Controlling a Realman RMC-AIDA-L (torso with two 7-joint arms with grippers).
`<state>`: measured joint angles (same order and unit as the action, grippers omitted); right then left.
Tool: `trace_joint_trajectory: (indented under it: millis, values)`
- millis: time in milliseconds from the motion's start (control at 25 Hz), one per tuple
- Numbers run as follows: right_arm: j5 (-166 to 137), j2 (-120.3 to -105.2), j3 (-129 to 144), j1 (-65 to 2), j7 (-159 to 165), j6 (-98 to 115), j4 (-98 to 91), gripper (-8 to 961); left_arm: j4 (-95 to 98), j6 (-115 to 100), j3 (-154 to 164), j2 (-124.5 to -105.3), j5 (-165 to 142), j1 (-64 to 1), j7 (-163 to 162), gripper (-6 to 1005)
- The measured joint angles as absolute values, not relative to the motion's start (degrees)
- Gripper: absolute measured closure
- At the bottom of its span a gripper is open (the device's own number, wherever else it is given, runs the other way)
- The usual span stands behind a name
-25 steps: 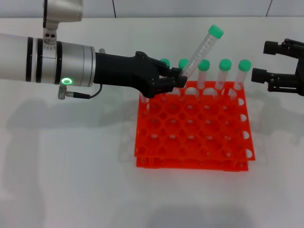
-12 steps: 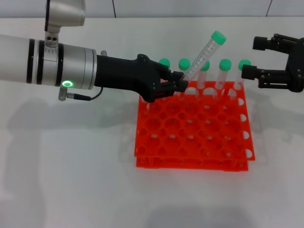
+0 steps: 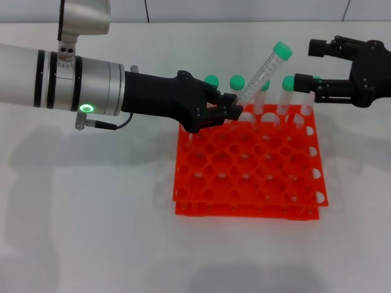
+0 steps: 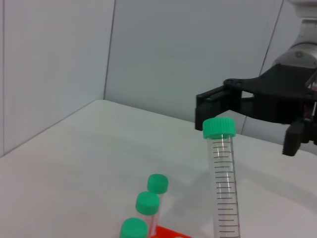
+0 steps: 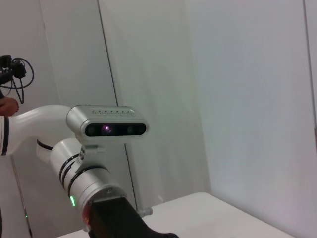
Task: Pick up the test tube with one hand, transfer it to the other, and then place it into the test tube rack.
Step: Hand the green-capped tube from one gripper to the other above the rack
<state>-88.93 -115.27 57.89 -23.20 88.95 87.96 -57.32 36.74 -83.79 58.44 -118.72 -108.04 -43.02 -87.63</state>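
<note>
My right gripper needs to take the green cap (image 3: pixel 283 50) before my left gripper opens, because my left gripper is holding the test tube's lower end (image 3: pixel 245 98), which must go into the rack.
In the head view my left gripper (image 3: pixel 230 112) is shut on the lower end of the test tube (image 3: pixel 259 72), above the back row of the orange-red rack (image 3: pixel 247 183). The tube tilts up and to the right, its green cap (image 3: pixel 281 50) on top. My right gripper (image 3: pixel 304 64) is open, just right of the cap and apart from it. The left wrist view shows the tube (image 4: pixel 224 188) with the right gripper (image 4: pixel 252 119) open behind its cap. The right wrist view shows only the left arm (image 5: pixel 81 181).
Several other green-capped tubes (image 3: pixel 289 91) stand in the rack's back row, under and beside the held tube; three show in the left wrist view (image 4: pixel 147 202). The rack stands on a white table (image 3: pixel 91 213). A wall rises behind the table's far edge.
My right gripper has moved left, close to the tube's cap. My left gripper still holds the tube, which has shifted slightly to the right and tilted a bit more.
</note>
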Motion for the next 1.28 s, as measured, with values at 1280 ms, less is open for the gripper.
trace_joint_trajectory:
  millis: [1280]
  values:
    - [-88.17,-115.49,59.70,-26.64,88.77,86.01,-54.74,329,36.55,-84.28,58.85,-118.85,-108.28,-42.93,-87.78,729]
